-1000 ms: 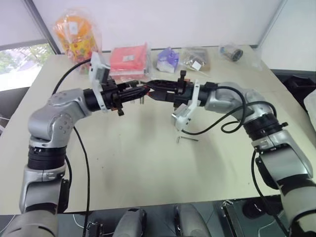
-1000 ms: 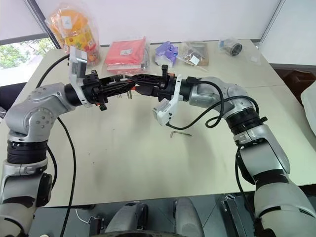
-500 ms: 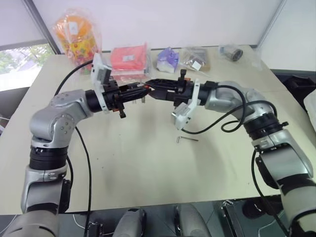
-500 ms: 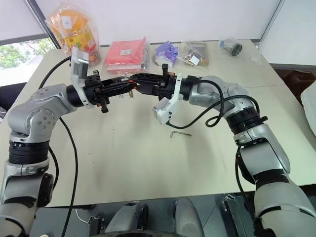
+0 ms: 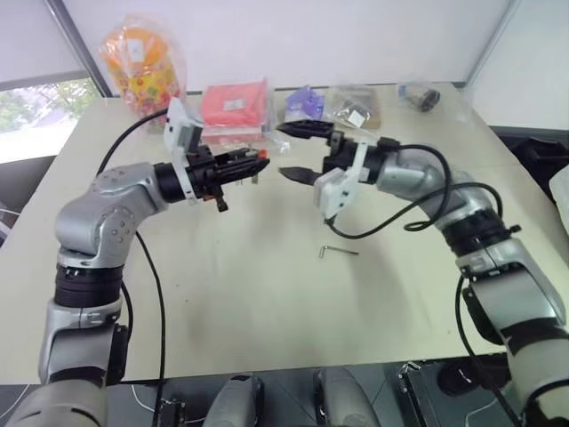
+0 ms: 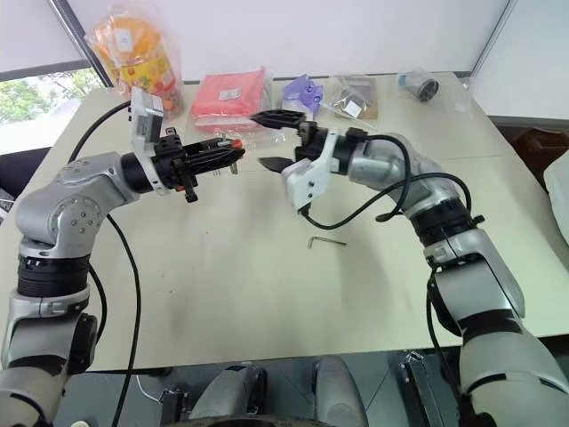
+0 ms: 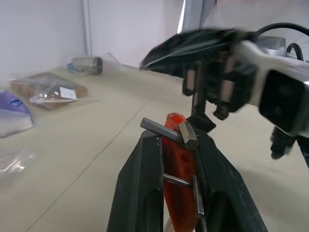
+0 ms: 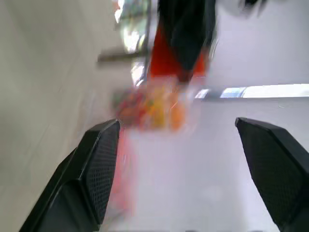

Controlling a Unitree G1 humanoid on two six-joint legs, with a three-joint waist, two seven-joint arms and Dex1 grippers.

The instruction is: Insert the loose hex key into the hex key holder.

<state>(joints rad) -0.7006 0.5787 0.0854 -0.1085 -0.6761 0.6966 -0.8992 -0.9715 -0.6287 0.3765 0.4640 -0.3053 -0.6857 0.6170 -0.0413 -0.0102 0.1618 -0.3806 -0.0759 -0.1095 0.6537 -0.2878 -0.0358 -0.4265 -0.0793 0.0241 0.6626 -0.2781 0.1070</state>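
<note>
I am going to push the loose hex key (image 5: 339, 252) into the raised hex key holder. Other keys (image 5: 254, 179) already hang from it, so the loose hex key should stay held there.
My left gripper (image 5: 256, 165) is shut on the hex key holder (image 5: 250, 165), a small red-orange block held above the table. In the left wrist view the holder (image 7: 175, 159) sits between the two black fingers with short dark keys sticking out. Facing it, a little to the right, my right gripper (image 5: 290, 151) stands wide open and apart from the holder. In the right wrist view the holder (image 8: 166, 58) is a red blur beyond the spread fingers (image 8: 101, 164). The loose hex key (image 5: 338, 251) lies flat on the table, below the right forearm.
Along the far edge of the table (image 5: 267, 302) lie an orange snack bag (image 5: 140, 62), a red-pink packet (image 5: 233, 105), a purple item (image 5: 302, 100), a brown packet (image 5: 351, 105) and a bagged cylinder (image 5: 418, 93). Cables hang from both arms.
My right gripper has let go at the holder, opened wide, rolled and drawn back to the right. The left gripper has kept still with the holder.
</note>
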